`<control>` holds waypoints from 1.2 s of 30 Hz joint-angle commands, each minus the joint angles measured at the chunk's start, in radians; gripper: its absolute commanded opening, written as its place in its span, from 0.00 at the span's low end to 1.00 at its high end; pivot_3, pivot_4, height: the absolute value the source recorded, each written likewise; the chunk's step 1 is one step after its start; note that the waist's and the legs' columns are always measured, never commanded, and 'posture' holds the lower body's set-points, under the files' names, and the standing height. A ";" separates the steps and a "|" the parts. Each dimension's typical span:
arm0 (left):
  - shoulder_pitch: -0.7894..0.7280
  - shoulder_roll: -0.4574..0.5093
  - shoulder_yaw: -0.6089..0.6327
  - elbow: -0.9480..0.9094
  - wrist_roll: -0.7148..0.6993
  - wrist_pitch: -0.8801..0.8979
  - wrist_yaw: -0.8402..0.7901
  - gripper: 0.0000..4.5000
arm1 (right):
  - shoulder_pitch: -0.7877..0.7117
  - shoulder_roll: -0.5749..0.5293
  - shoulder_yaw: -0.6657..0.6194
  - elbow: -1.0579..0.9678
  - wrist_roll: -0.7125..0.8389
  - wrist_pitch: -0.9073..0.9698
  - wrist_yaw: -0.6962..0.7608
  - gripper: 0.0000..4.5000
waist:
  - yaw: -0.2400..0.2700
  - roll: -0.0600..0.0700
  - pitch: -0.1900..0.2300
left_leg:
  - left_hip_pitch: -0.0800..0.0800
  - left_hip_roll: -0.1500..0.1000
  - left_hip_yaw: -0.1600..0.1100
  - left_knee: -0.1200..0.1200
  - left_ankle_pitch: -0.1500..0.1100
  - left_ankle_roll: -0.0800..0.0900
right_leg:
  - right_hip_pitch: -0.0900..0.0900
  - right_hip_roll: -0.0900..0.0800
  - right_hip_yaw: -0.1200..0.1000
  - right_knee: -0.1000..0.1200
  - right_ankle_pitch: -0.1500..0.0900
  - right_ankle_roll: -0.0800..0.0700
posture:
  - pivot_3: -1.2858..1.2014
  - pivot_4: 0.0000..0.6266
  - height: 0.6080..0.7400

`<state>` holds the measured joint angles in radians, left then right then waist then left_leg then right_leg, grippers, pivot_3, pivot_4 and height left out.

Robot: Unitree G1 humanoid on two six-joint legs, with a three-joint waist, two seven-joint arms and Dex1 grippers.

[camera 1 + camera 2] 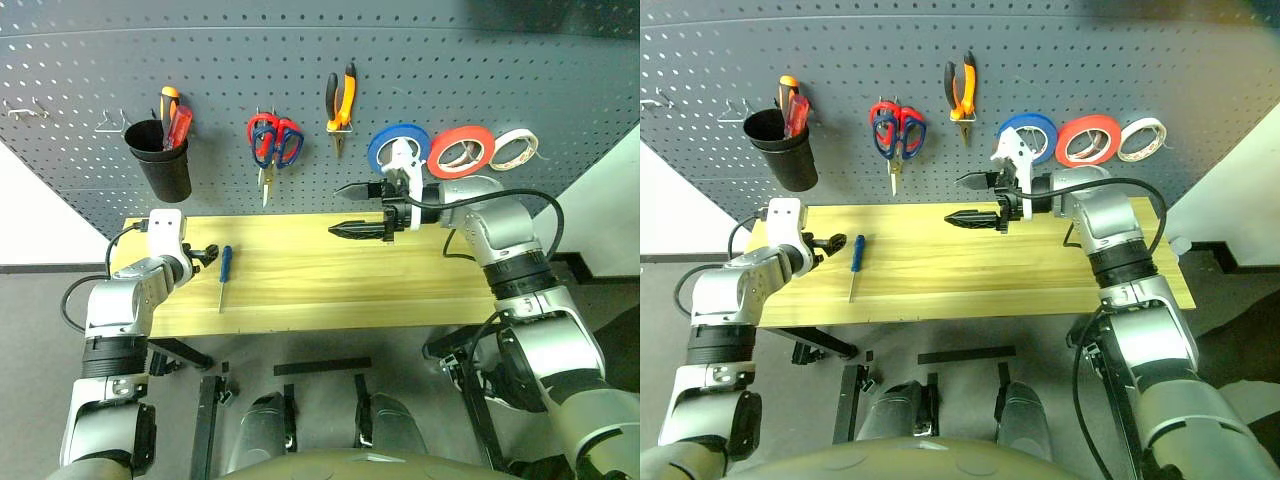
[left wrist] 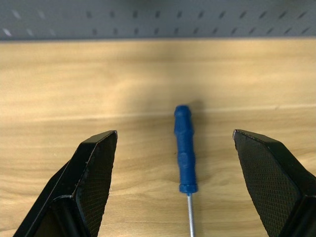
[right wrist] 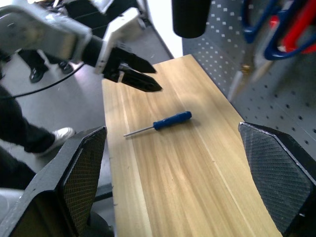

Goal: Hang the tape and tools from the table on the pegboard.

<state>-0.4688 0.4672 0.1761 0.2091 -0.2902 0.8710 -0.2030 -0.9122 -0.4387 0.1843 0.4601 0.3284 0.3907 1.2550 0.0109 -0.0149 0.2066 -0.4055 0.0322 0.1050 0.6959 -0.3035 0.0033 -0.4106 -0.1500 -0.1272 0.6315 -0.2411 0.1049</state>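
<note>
The screwdriver's narrow width [image 2: 186, 165] already has my left gripper's open fingers lined up across it, so I should keep lowering until they straddle the blue handle [image 1: 226, 263], then close.
A slim blue-handled screwdriver [image 1: 224, 272] lies on the table [image 1: 330, 290] near its left end. My left gripper [image 1: 205, 252] hovers just left of it, open and empty. In the left wrist view the screwdriver's handle [image 2: 185, 153] lies between the spread fingers, a little beyond them. My right gripper [image 1: 342, 210] is open and empty above the table's back middle, pointing left. On the pegboard [image 1: 320, 60] hang the blue tape [image 1: 385, 150], the orange-and-black pliers [image 1: 340, 100] and the dark-blue-handled scissors [image 1: 290, 148].
A black cup [image 1: 160, 160] on the pegboard holds red and orange screwdrivers. Red-handled scissors [image 1: 260, 132] hang with the blue ones. A red roll [image 1: 462, 150] and a white roll [image 1: 513, 150] hang right of the blue tape. Bare silver hooks [image 1: 25, 110] stick out at the far left.
</note>
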 commanded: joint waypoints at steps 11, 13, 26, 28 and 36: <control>-0.156 -0.037 -0.019 0.297 0.074 -0.100 -0.022 0.88 | -0.080 0.066 0.040 0.167 -0.142 -0.176 0.019 1.00 | 0.003 0.000 0.072 | -0.003 0.000 0.001 0.000 0.000 0.000 | -0.003 -0.001 0.000 0.000 0.000 0.000 | 0.54 0.54 1.00; -0.188 -0.052 -0.015 0.368 0.082 -0.136 -0.023 0.88 | -0.085 0.073 0.038 0.175 -0.151 -0.181 0.017 1.00 | 0.001 0.000 0.077 | -0.003 0.000 0.001 0.000 0.000 0.000 | -0.003 -0.001 0.000 0.000 0.000 0.000 | 0.53 0.54 1.00; -0.247 -0.096 -0.010 0.582 0.120 -0.153 0.017 0.74 | -0.053 0.068 0.029 0.125 -0.159 -0.131 0.021 1.00 | -0.003 0.003 0.098 | -0.003 0.000 0.002 -0.001 0.000 0.000 | -0.005 -0.001 0.000 0.001 0.000 0.000 | 0.53 0.55 1.00; -0.241 -0.096 -0.012 0.565 0.120 -0.133 0.028 0.60 | -0.054 0.064 0.030 0.125 -0.162 -0.131 0.023 1.00 | -0.005 0.003 0.098 | -0.003 0.000 0.002 -0.001 0.000 0.000 | -0.005 -0.001 0.001 0.001 0.000 0.000 | 0.53 0.54 1.00; -0.173 -0.097 -0.002 0.386 0.095 -0.015 0.026 0.11 | -0.082 0.059 0.015 0.156 -0.161 -0.141 0.025 1.00 | -0.006 0.003 0.098 | -0.003 0.000 0.002 -0.001 0.000 0.000 | -0.005 -0.002 0.001 0.001 0.000 0.000 | 0.53 0.49 1.00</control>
<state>-0.6880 0.3790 0.1752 0.6189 -0.1872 0.8001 -0.1702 -0.9659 -0.3725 0.2270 0.6261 0.1587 0.2577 1.2749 0.0051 -0.0118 0.3048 -0.4083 0.0323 0.1070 0.6949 -0.3036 0.0035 -0.4156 -0.1516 -0.1264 0.6325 -0.2411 0.1052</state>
